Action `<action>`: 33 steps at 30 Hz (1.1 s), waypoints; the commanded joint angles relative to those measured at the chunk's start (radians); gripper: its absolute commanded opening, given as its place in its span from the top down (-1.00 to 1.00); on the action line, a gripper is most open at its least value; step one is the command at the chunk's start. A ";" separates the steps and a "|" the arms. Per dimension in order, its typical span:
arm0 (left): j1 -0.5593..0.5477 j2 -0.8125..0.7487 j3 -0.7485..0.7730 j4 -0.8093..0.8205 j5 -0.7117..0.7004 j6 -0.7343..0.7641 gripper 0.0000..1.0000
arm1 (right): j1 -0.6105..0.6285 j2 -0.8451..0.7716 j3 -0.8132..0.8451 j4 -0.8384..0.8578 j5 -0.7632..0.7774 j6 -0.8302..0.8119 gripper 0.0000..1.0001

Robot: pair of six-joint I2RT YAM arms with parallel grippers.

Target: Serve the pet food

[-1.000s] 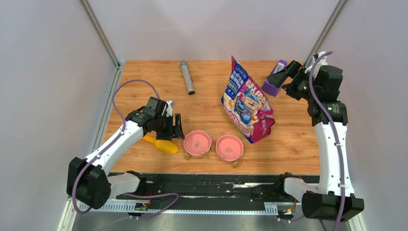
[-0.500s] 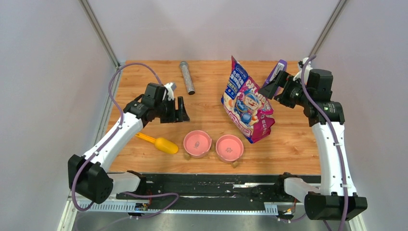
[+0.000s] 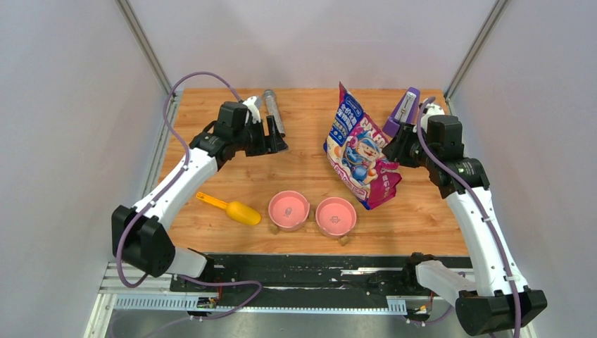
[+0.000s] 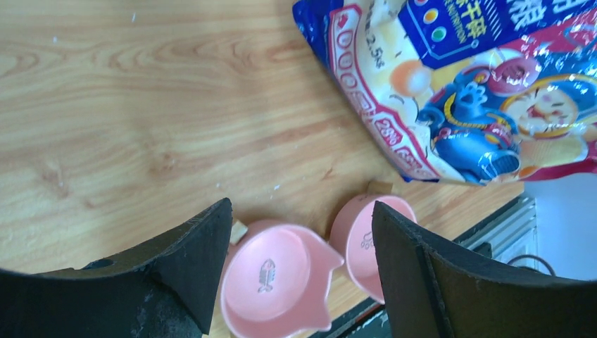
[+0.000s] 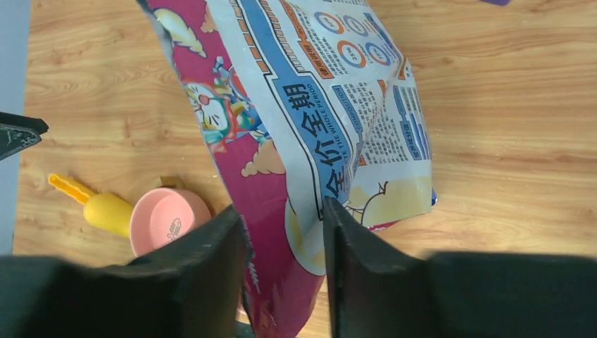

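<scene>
The cat bag (image 3: 361, 155) is leaning at an angle in the robot's right gripper, so the robot should set the bag upright and pinch its top edge (image 3: 364, 115) from the other side with the left gripper.
The pet food itself is hidden; no kibble shows. The glossy purple-pink cat bag (image 3: 362, 155) stands upright at the centre right of the wooden table (image 3: 303, 169). My right gripper (image 3: 394, 144) is at the bag's right side. In the right wrist view its fingers (image 5: 285, 232) press on the bag's (image 5: 317, 105) folded edge from both sides. My left gripper (image 3: 276, 137) hovers open at the back, left of centre, holding nothing. In the left wrist view its jaws (image 4: 299, 239) frame two empty pink bowls (image 4: 271, 274) (image 4: 362, 236), with the bag (image 4: 464, 91) beyond.
The two pink bowls (image 3: 288, 209) (image 3: 336, 215) sit side by side near the front edge. A yellow scoop (image 3: 236, 210) lies to their left. A metal cylinder (image 3: 267, 98) lies at the back, beside the left gripper. A purple object (image 3: 405, 109) leans at the back right.
My left gripper rose away from the yellow scoop and moved to the far side, staying open. My right gripper swung left to the bag and its jaws narrowed on the bag's edge.
</scene>
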 commanded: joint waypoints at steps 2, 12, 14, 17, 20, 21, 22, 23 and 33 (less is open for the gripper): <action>-0.004 0.063 0.077 0.144 0.022 -0.022 -0.61 | 0.011 0.003 -0.014 0.032 0.075 0.049 0.74; -0.055 0.273 0.201 0.365 0.148 -0.020 -0.61 | 0.089 0.070 0.084 -0.177 0.234 0.512 1.00; -0.080 0.344 0.256 0.368 0.164 -0.004 -0.59 | 0.131 0.095 0.105 -0.172 0.247 0.550 1.00; -0.110 0.452 0.301 0.377 0.144 0.017 -0.54 | 0.169 0.122 0.146 -0.138 0.256 0.565 1.00; -0.128 0.526 0.294 0.399 0.124 0.021 -0.40 | 0.171 0.123 0.149 -0.098 0.258 0.535 1.00; -0.131 0.559 0.289 0.417 0.128 0.026 -0.38 | 0.171 0.124 0.147 -0.085 0.257 0.521 1.00; -0.138 0.576 0.288 0.428 0.140 0.029 -0.31 | 0.171 0.125 0.141 -0.070 0.246 0.505 1.00; -0.141 0.613 0.294 0.447 0.151 0.036 -0.28 | 0.171 0.124 0.132 -0.052 0.240 0.490 1.00; -0.198 0.822 0.525 0.514 0.292 0.024 -0.13 | 0.168 0.113 0.177 0.015 0.170 0.229 0.38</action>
